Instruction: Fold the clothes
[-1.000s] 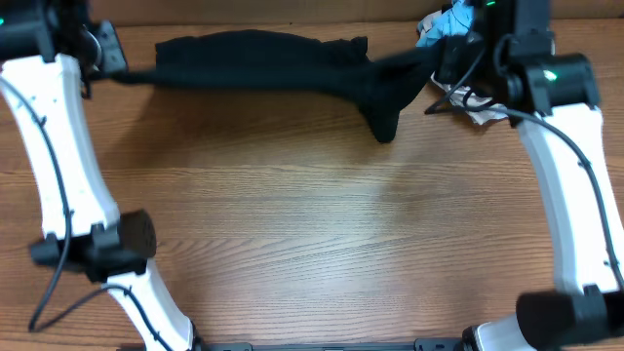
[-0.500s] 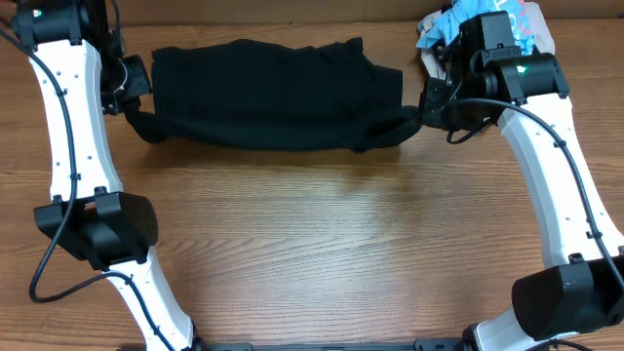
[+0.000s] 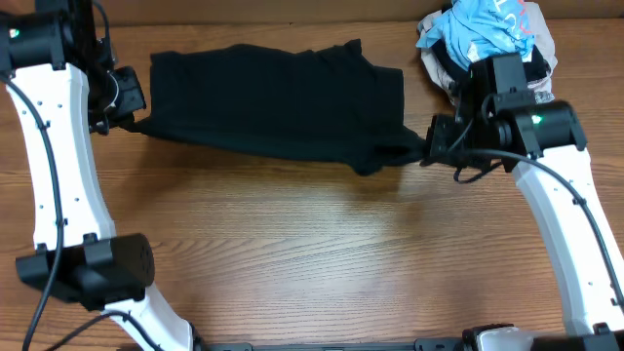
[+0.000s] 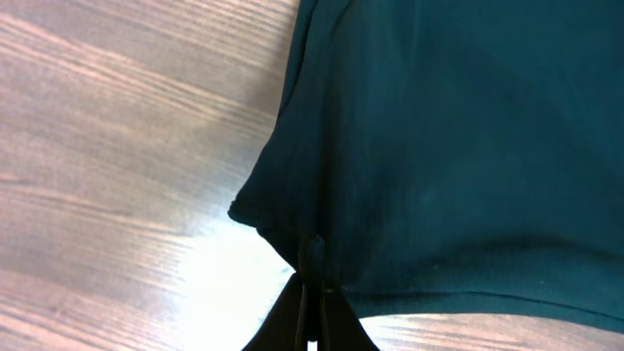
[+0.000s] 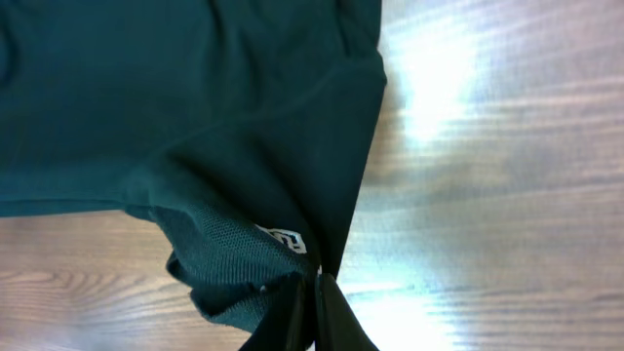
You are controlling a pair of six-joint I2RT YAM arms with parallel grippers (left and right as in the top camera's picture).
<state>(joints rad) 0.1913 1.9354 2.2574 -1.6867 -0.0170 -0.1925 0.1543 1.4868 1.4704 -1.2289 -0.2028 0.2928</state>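
The robot's right gripper is holding the garment's bunched near corner (image 3: 382, 156) while the garment's far edge sticks out in a peak, so next the gripper puts the corner down and takes hold of the peak (image 3: 353, 47).
A black garment (image 3: 283, 97) lies spread across the far half of the wooden table, its near edge running from left to right. My left gripper (image 3: 135, 122) is shut on the garment's left near corner; the left wrist view shows its fingers (image 4: 314, 283) pinched on the dark cloth (image 4: 448, 156). My right gripper (image 3: 425, 154) is shut on the right near corner, where the cloth bunches. In the right wrist view the fingers (image 5: 314, 288) clamp a fold of the cloth (image 5: 185, 107) with a small white label.
A pile of other clothes (image 3: 487, 34), light blue and white, sits at the far right corner behind the right arm. Bare wooden table (image 3: 322, 253) fills the near half.
Both grippers have pulled the garment's near edge toward the front of the table. The garment went from a stretched, hanging strip to a wider spread sheet.
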